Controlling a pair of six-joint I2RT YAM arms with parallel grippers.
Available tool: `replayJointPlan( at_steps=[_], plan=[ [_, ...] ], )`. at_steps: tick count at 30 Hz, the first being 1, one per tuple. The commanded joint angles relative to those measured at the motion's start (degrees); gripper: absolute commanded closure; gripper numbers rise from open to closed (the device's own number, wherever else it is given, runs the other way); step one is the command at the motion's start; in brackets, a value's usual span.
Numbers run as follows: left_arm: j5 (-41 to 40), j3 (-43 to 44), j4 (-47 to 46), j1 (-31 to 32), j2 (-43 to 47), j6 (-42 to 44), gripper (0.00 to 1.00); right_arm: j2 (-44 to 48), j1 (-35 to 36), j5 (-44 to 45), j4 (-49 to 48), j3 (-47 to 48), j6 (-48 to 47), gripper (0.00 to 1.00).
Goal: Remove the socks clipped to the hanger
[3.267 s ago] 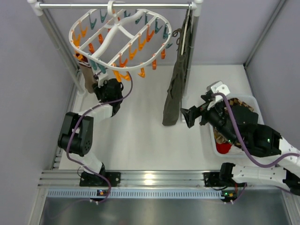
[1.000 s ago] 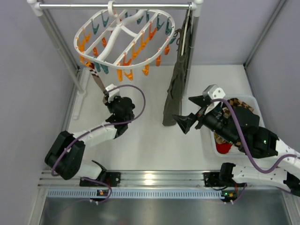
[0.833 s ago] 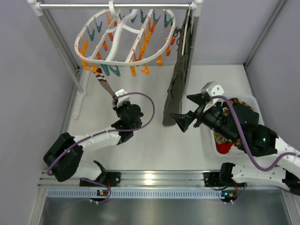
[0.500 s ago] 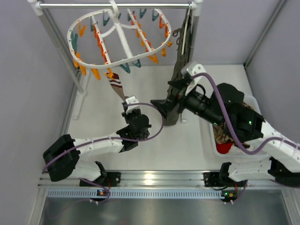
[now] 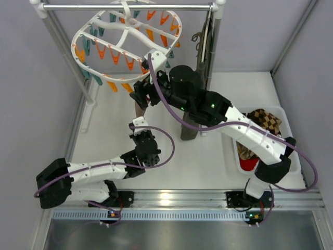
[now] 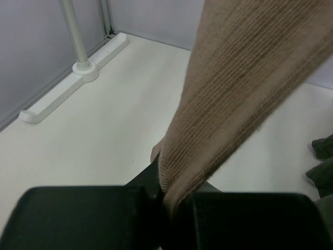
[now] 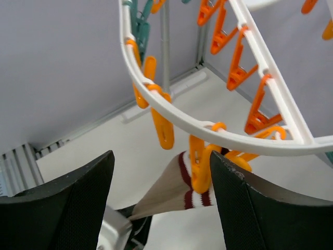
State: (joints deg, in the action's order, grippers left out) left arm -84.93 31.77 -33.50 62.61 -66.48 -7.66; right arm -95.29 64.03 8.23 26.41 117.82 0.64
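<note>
The orange clip's legs point(image 7: 203, 162) are almost one behind the other. My right gripper should move around to another side until its fingers can squeeze both legs point(image 7: 201, 179) together.
The white oval hanger point(image 5: 120, 35) hangs from the rail with orange and teal clips. One tan sock point(image 5: 139, 110) with a maroon-striped cuff point(image 7: 193, 190) is held by an orange clip point(image 7: 200, 165) on the hanger's near rim point(image 7: 171, 117). My left gripper point(image 5: 136, 125) is shut on the sock's lower end; the ribbed fabric point(image 6: 239, 88) runs taut out of the left gripper point(image 6: 174, 200). My right gripper point(image 5: 139, 96) is up at that rim, open. In its own view the right gripper point(image 7: 162, 161) straddles the clip and cuff, the right finger close beside the clip.
A dark olive garment point(image 5: 188, 130) hangs from the metal rail point(image 5: 104, 7), mostly behind my right arm. A white bin point(image 5: 285, 156) at the right holds argyle socks point(image 5: 265, 119) and red cloth point(image 5: 248, 164). The rack's post base point(image 6: 83, 73) stands at the left.
My right arm swung from the bin across to the hanger and its jaws have narrowed around the clip. My left gripper closed on the sock and rose a little. The hanger swung round.
</note>
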Motion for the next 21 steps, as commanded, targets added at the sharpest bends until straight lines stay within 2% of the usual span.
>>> replayJointPlan(
  at_steps=[1,12,21],
  plan=[
    [-0.2,-1.1,-2.7,2.0,0.9,-1.7,1.00,-1.0,-3.8,-0.2,-2.6,3.2,0.9,0.29],
    [2.5,-1.2,-2.7,3.6,-1.3,-3.9,1.00,-0.9,-5.7,-1.7,-2.5,1.7,1.4,0.30],
    [4.2,-0.4,-2.6,4.9,-2.1,-3.7,1.00,-2.5,-5.8,-11.1,-6.5,1.0,2.3,0.38]
  ],
)
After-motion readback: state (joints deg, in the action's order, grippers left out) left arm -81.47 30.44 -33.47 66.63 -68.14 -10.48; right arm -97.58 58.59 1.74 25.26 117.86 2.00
